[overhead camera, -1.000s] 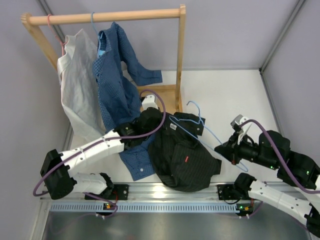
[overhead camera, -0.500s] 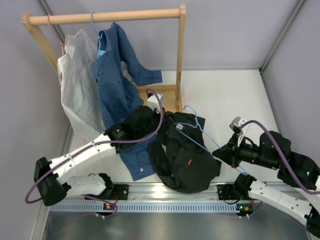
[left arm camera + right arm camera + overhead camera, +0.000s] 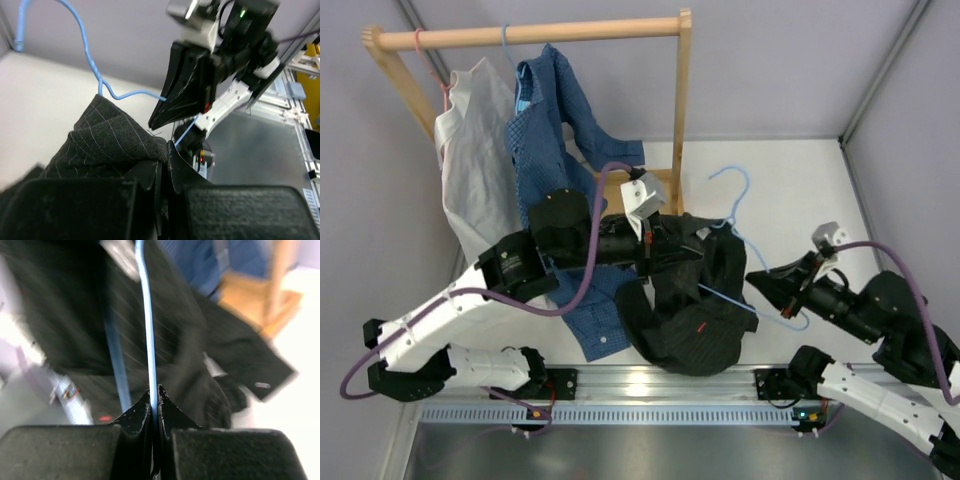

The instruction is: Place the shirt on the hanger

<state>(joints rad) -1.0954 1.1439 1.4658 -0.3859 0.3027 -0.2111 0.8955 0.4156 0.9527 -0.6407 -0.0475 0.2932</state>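
The shirt's edge is bunched up loose beside the hanger's neck. Next, my left gripper pulls the shirt's edge toward the rack post and stretches it along the hanger's arm.
The black pinstriped shirt is partly lifted, its lower part still lying on the table's front. My left gripper is shut on its upper edge; in the left wrist view the cloth is pinched between the jaws. The light-blue hanger runs through the shirt, its hook up near the rack post. My right gripper is shut on the hanger's sloping shoulder, which shows in the right wrist view as a thin rod clamped between the fingertips, with the shirt behind it.
A wooden rack stands at the back left. A white shirt on a pink hanger and a blue dotted shirt hang from it. The rack's post and foot are just behind the lifted shirt. A metal rail edges the front.
My left gripper has lifted the shirt's edge up and to the right, towards the rack post. The hanger has risen and tilted with it. My right gripper has moved slightly, still on the hanger's shoulder.
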